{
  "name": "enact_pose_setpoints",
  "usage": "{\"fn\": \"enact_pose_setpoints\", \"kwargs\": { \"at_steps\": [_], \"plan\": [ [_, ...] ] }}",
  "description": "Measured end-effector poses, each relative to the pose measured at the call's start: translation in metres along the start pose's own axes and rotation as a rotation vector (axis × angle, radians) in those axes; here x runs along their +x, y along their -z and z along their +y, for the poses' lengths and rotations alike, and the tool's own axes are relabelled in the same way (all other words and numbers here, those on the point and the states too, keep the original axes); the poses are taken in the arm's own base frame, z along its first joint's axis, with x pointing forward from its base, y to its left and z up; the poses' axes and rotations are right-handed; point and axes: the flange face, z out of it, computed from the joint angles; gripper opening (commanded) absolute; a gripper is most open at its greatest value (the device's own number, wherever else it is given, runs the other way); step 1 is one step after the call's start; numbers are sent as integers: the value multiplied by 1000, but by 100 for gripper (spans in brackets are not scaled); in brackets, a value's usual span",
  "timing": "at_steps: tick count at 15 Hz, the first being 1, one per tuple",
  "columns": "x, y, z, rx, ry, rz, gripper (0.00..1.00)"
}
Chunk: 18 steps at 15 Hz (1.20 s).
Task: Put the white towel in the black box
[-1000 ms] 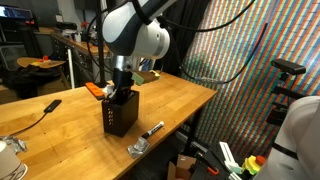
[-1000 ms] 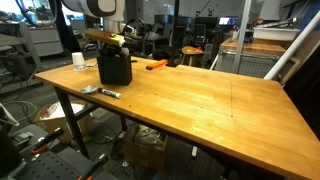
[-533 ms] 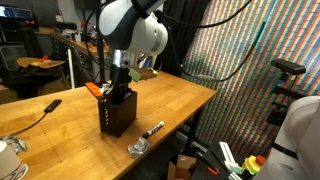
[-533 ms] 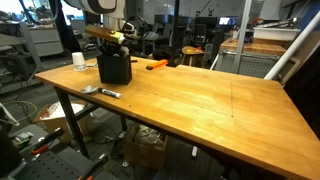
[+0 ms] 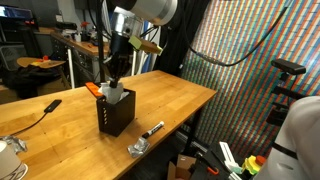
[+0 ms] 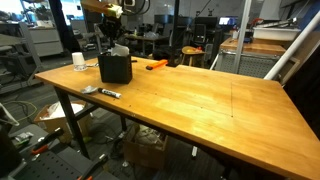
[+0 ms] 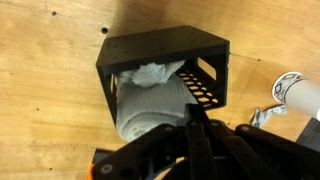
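Note:
I should move my closed gripper down into the box opening [image 7: 163,78] and push the white towel deeper inside, because the white towel [image 5: 114,93] bulges over the black box's rim.
The black box [image 5: 118,115] stands on the wooden table near its edge and shows in both exterior views [image 6: 115,68]. The white towel [image 7: 150,105] lies rolled up inside the box [image 7: 160,45], and its top peeks over the rim in an exterior view [image 5: 113,94]. My gripper [image 5: 114,80] hangs just above the box opening, its closed fingertips at the top of the towel. In the wrist view its fingers [image 7: 190,110] meet together and hold nothing. It also shows in the exterior view [image 6: 112,40] above the box.
A black marker [image 5: 152,130] and a small metal piece [image 5: 138,148] lie by the table edge near the box. An orange tool [image 5: 93,90] lies behind the box. A white cup [image 6: 78,61] stands at the table corner. A black cabled device [image 5: 48,105] lies further along.
My gripper has risen out of the box and now hangs above it. The towel stays in the box.

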Motion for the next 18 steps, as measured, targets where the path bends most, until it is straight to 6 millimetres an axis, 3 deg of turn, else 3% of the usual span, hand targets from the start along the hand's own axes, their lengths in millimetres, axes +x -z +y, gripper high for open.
{"fn": "enact_pose_setpoints", "kwargs": {
  "at_steps": [3, 6, 18],
  "plan": [
    [4, 21, -4, -6, 2, 42, 0],
    [9, 27, -5, -8, 6, 57, 0],
    [13, -13, 4, -33, 16, -25, 0]
  ]
}}
